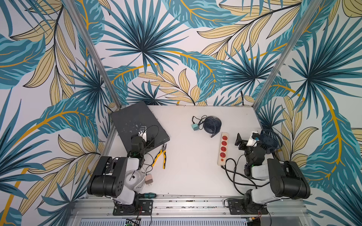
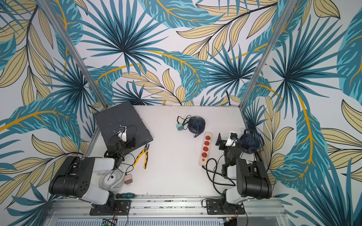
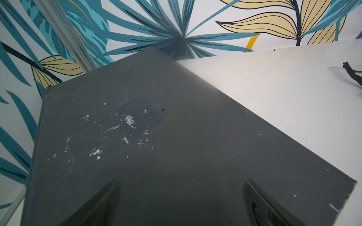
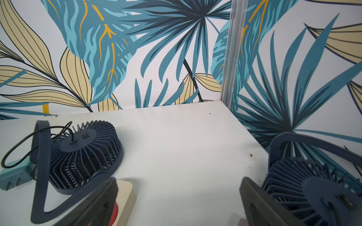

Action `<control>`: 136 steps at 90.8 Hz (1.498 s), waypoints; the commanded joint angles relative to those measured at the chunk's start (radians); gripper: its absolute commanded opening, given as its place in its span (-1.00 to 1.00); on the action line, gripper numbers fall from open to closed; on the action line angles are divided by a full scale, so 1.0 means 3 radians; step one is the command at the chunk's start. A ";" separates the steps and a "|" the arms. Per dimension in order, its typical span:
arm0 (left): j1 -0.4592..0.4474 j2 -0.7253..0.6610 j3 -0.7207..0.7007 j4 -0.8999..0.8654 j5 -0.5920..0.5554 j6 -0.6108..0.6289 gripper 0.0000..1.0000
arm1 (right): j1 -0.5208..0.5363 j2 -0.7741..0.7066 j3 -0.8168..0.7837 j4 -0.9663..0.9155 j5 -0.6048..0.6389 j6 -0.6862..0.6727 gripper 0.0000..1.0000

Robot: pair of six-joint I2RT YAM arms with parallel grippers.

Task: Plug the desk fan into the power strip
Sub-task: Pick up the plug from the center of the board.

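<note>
I should grab the white fan's pink plug [image 1: 148, 178] with my left gripper while my right gripper slides the power strip [image 1: 223, 148] closer, because the two are far apart.
A dark blue desk fan [image 1: 212, 124] [image 2: 196, 123] [image 4: 84, 154] lies at the back centre of the table, its black cord running to a teal plug [image 1: 195, 127] [image 4: 13, 178] beside it. The cream power strip [image 1: 223, 148] [image 2: 205, 148] [image 4: 125, 195] with red sockets lies just in front of the fan. My right gripper [image 1: 243, 142] [image 4: 178, 179] hovers open and empty to the right of the strip's far end. My left gripper [image 1: 151, 144] [image 3: 182, 180] stands open and empty over a dark board [image 3: 156, 137].
A second dark blue fan [image 1: 268, 140] [image 4: 313, 191] sits right beside my right gripper at the table's right edge. A white fan [image 1: 135, 179] with a pink plug [image 1: 148, 179] lies under my left arm. Yellow pliers [image 1: 161, 156] and a screwdriver [image 1: 147, 195] lie front left.
</note>
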 commanded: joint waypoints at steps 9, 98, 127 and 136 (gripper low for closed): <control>0.0042 -0.0057 0.0008 0.0069 0.0029 -0.0005 1.00 | -0.0013 -0.0008 -0.0039 0.0074 -0.0022 0.0044 0.99; -0.0891 -0.2423 0.1139 -0.4548 0.0117 -0.1383 1.00 | 0.0334 -0.2416 0.0737 -0.4500 -0.0894 0.1479 0.99; -0.1726 -0.2089 0.0863 -0.5401 -0.0147 -0.2740 1.00 | 0.1502 -0.2293 0.0676 -0.4864 -0.0411 0.1874 0.99; -0.1980 -0.1944 0.0735 -0.5474 -0.0305 -0.3056 1.00 | 0.1842 -0.2124 0.0730 -0.4768 -0.0282 0.2013 0.99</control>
